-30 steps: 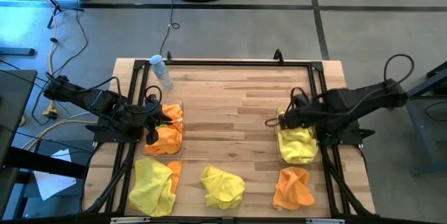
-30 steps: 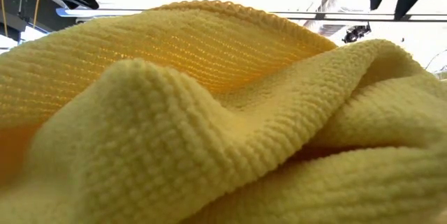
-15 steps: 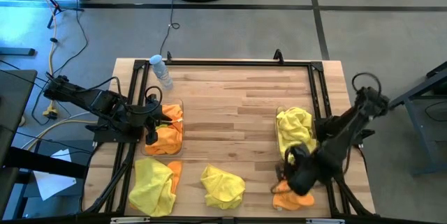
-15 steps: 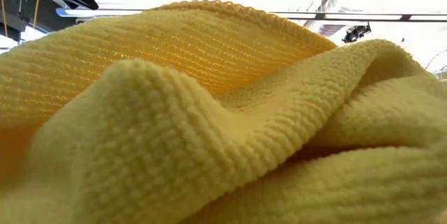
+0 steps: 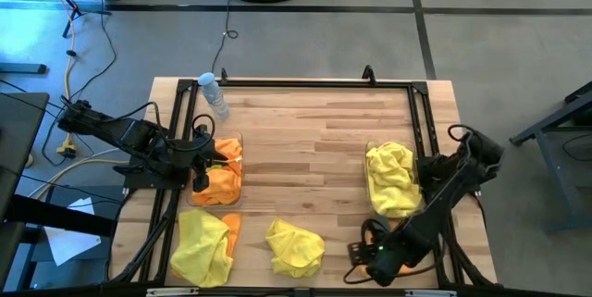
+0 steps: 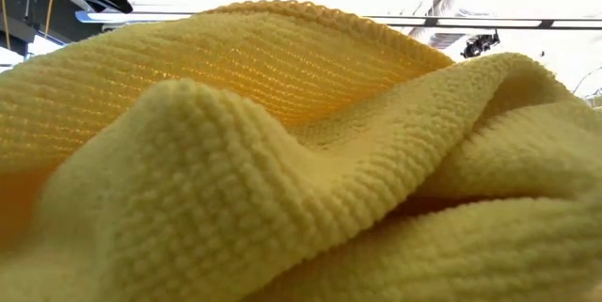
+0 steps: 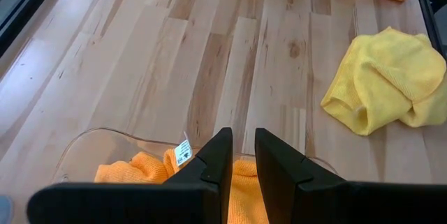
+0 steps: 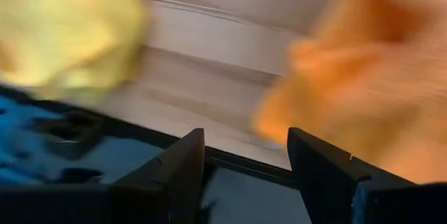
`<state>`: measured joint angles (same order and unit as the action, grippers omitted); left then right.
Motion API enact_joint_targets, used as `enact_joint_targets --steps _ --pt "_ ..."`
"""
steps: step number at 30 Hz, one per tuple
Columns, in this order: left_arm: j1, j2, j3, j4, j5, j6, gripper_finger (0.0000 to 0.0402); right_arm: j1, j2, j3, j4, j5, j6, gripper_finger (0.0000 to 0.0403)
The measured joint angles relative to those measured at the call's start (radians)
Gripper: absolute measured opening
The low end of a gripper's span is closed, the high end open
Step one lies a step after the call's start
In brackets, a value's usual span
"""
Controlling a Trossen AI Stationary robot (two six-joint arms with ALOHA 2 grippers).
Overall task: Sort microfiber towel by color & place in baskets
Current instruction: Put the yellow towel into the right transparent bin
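The middle yellow towel (image 5: 294, 249) lies apart from the orange towels, so the robot's right gripper should stay open and keep heading toward its folds (image 5: 298, 243) until the fingers straddle the cloth.
My right gripper (image 5: 363, 258) is low at the table's near edge, open. Its wrist view (image 8: 244, 140) shows a blurred orange towel (image 8: 370, 77) on one side and a yellow towel (image 8: 63, 35) on the other. In the high view the right arm hides that orange towel. The right basket (image 5: 373, 206) holds a yellow towel (image 5: 392, 179). My left gripper (image 5: 205, 166) (image 7: 237, 161) hovers over the left basket (image 7: 91, 140), fingers nearly together, above the orange towels (image 5: 222, 179) inside. A yellow towel (image 5: 294, 248) and a yellow-and-orange pile (image 5: 205, 238) lie near the table's near edge.
A clear water bottle (image 5: 215, 95) stands at the far left corner. A black frame (image 5: 305, 81) runs around the tabletop. Bare wood (image 5: 305, 149) stretches between the baskets. A yellow towel (image 6: 301, 151) fills the low view and blocks it.
My right arm has swung from above the right basket toward the table's near edge, passing over the near-right orange towel and ending lower and a little more to the left. The yellow towel stays in the right basket. The left arm has kept still.
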<state>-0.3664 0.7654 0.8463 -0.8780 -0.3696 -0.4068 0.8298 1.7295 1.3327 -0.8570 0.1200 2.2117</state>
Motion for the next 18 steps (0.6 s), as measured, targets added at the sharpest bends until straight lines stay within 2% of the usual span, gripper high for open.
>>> enact_joint_targets --steps 4,11,14,18 --pt "0.000 0.000 0.000 0.000 0.000 0.000 0.0048 -0.047 0.044 0.000 0.128 0.068 -0.187 0.0201" --pt "0.000 0.000 0.000 0.000 0.000 0.000 0.0048 -0.175 0.146 0.000 0.365 0.040 -0.649 0.0201" --pt "0.000 0.000 0.000 0.001 0.000 0.000 0.0048 -0.225 0.188 0.030 0.385 0.022 -0.849 0.0201" --pt "0.000 0.000 0.000 0.000 0.001 0.000 0.0048 -0.276 0.249 0.098 0.383 0.018 -1.213 0.0201"
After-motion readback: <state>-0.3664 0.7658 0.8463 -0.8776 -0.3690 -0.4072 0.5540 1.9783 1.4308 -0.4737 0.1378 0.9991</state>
